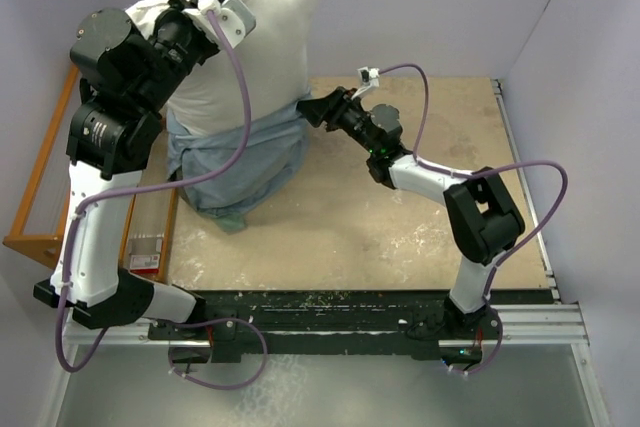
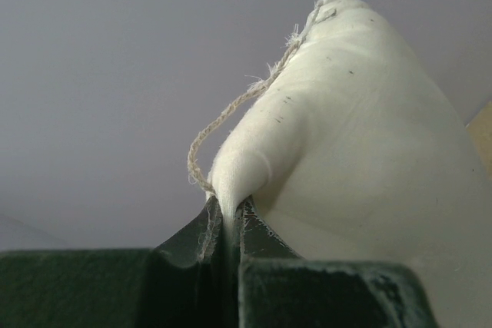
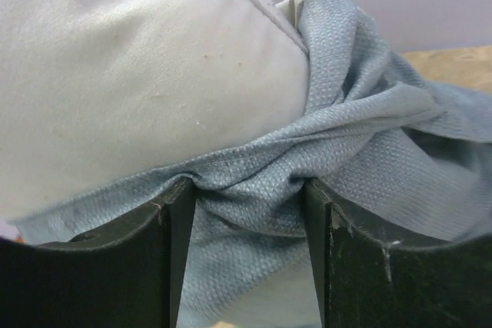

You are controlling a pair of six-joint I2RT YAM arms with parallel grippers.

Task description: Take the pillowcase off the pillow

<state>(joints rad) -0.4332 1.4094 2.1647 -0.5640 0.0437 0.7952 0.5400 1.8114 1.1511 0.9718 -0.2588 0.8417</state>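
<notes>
The pillowcase fits tightly around the pillow below the robot's left gripper, so next the right gripper grabs the pillow's free top corner before the left gripper pulls the pillowcase.
The off-white pillow (image 1: 262, 37) stands upright at the back left of the board. My left gripper (image 1: 212, 13) is shut on its upper left corner; in the left wrist view (image 2: 227, 217) the pinched corner of the pillow (image 2: 361, 151) shows between the jaws, with a frayed thread (image 2: 231, 109) hanging off it. The pillowcase (image 1: 235, 162), pale grey-blue side out, is bunched around the pillow's lower part. My right gripper (image 1: 308, 107) is at its right edge. In the right wrist view (image 3: 250, 197) the jaws stand wide apart with a twisted fold of pillowcase (image 3: 369, 136) between them, below the pillow (image 3: 138, 74).
The tan board (image 1: 420, 207) extends to the right and front of the pillow. A wooden frame (image 1: 40, 177) stands off the board's left edge, with a red and white box (image 1: 148, 259) beside it. Pale purple walls close in the back and right.
</notes>
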